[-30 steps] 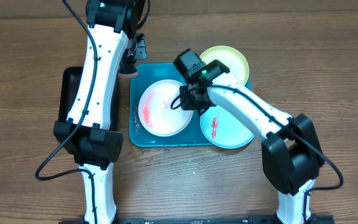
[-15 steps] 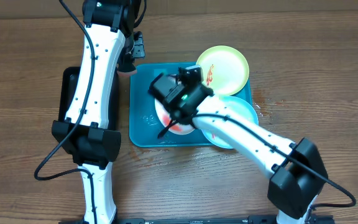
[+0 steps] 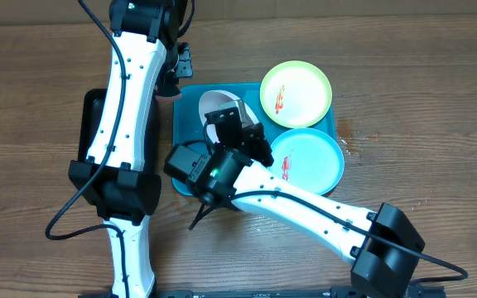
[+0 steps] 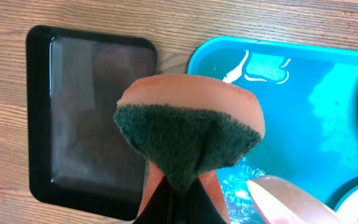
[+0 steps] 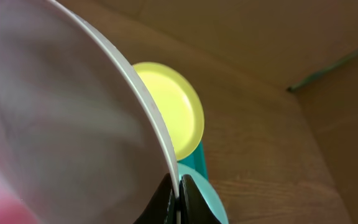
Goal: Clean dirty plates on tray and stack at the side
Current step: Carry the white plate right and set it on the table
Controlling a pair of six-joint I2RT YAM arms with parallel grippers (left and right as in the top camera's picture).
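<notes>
I should turn the white plate [image 3: 219, 103] level with my right gripper before I lay it flat on the open wood [image 3: 380, 118] beside the turquoise tray, because the plate is steeply tilted over the tray.
My right gripper [image 5: 179, 190] is shut on the rim of the white plate [image 5: 61, 124] and holds it tilted up on edge above the turquoise tray [image 3: 190, 178]; overhead the plate [image 3: 215, 106] shows over the tray's left half, with the gripper [image 3: 226, 126] at its edge. The yellow-green plate [image 3: 296, 93] lies at the tray's back right and the teal plate [image 3: 309, 161] at its front right, both with red smears. My left gripper [image 4: 182, 202] is shut on an orange sponge with a green scouring face [image 4: 188, 137], hovering by the tray's back left corner [image 3: 172, 85].
A black tray [image 4: 95, 118] lies left of the turquoise tray [image 4: 303, 99], mostly under my left arm overhead [image 3: 91, 124]. My right arm crosses the table front from lower right. Bare wooden table [image 3: 437, 99] lies to the right.
My right arm swung left and lifted the white plate off the tray, tipping it up on edge. The left arm with the sponge has hardly moved.
</notes>
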